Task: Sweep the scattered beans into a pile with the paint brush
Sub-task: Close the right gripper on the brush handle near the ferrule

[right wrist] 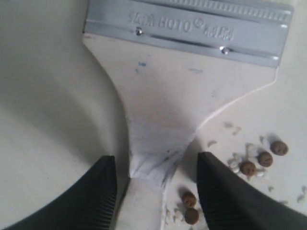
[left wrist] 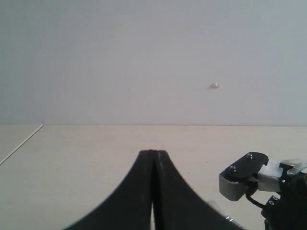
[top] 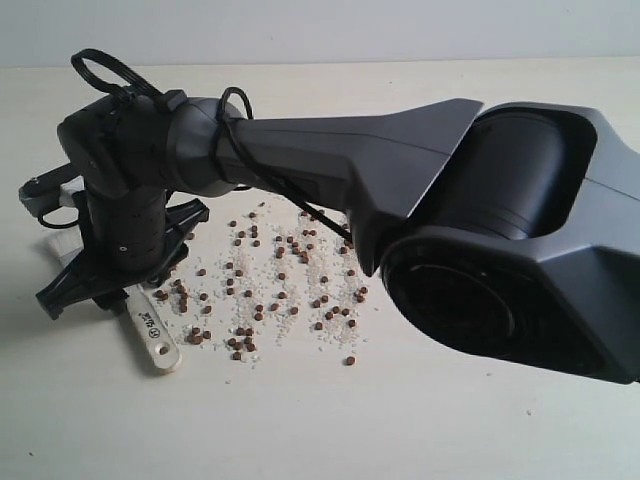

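Observation:
The paint brush's silver band (right wrist: 187, 29) is at a slant in front of my open fingers, so the paint brush will straighten when I close on its neck.
The paint brush (top: 152, 335) lies flat on the table at the left, its cream handle end with the hole sticking out below my right gripper (top: 120, 262). Up close, my right gripper (right wrist: 156, 165) stands open, its two black fingers either side of the narrow neck of the paint brush (right wrist: 158, 100), just behind the silver band (right wrist: 187, 28). The beans (top: 280, 280) lie scattered with whitish crumbs to the right of the brush; a few beans (right wrist: 247, 167) sit beside one finger. My left gripper (left wrist: 153, 153) is shut on nothing, above bare table.
The right arm's big dark body (top: 480, 230) reaches across from the right over the table. A grey part of the right wrist (left wrist: 237, 184) shows in the left wrist view. The pale wall (left wrist: 153, 57) stands behind the table.

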